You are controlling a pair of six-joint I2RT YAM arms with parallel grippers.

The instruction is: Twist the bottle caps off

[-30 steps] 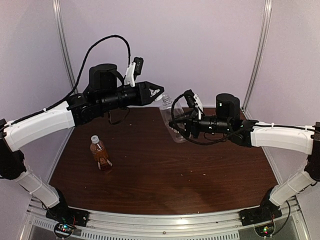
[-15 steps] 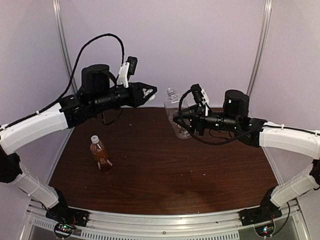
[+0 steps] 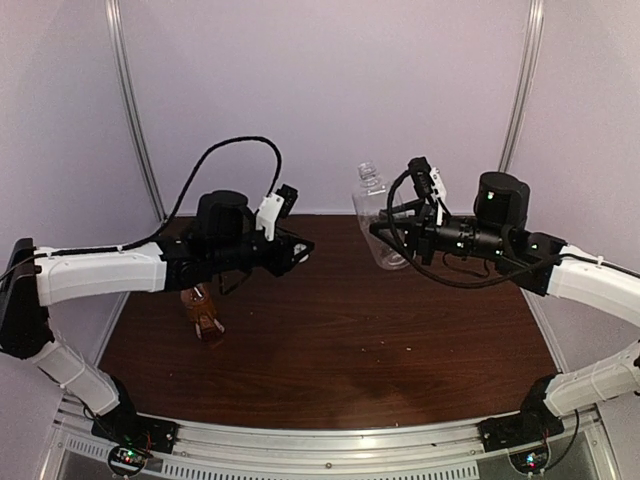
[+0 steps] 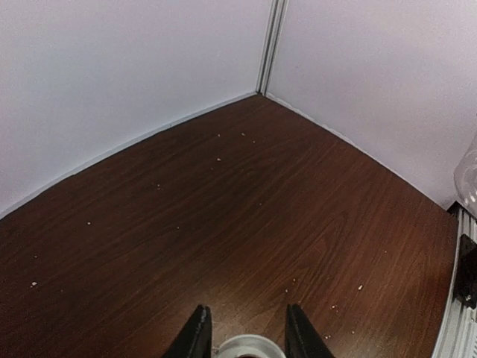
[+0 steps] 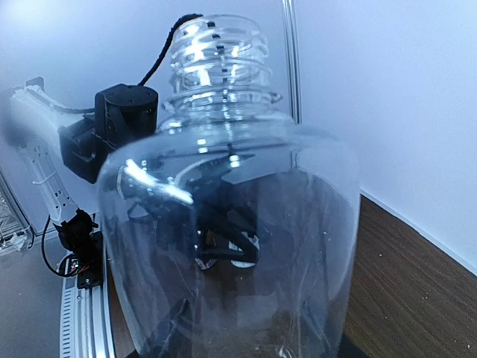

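The white bottle cap is off the clear bottle's neck (image 3: 367, 172) and the table's middle (image 3: 327, 312) is open, so my left gripper should keep going down and let go of the cap there.
My right gripper (image 3: 388, 232) is shut on the clear bottle (image 3: 376, 222) and holds it upright in the air at the back right. Its threaded neck (image 5: 220, 58) is bare, and the bottle fills the right wrist view, hiding the fingers. My left gripper (image 3: 302, 252) hovers low over the table's middle left, shut on a white bottle cap (image 4: 242, 347) that shows between its fingers (image 4: 197, 337). The amber bottle (image 3: 206, 318) with the red label stands at the left, its top and cap hidden behind my left arm.
The dark wooden table (image 3: 380, 340) is enclosed by pale walls with metal posts (image 3: 135, 110) at the back corners. A metal rail (image 3: 330, 445) runs along the near edge. A black cable (image 3: 235, 150) loops above my left arm.
My left arm has dropped and pulled back from the bottle's neck with the cap in its fingers. The right arm has raised the clear bottle up and to the right.
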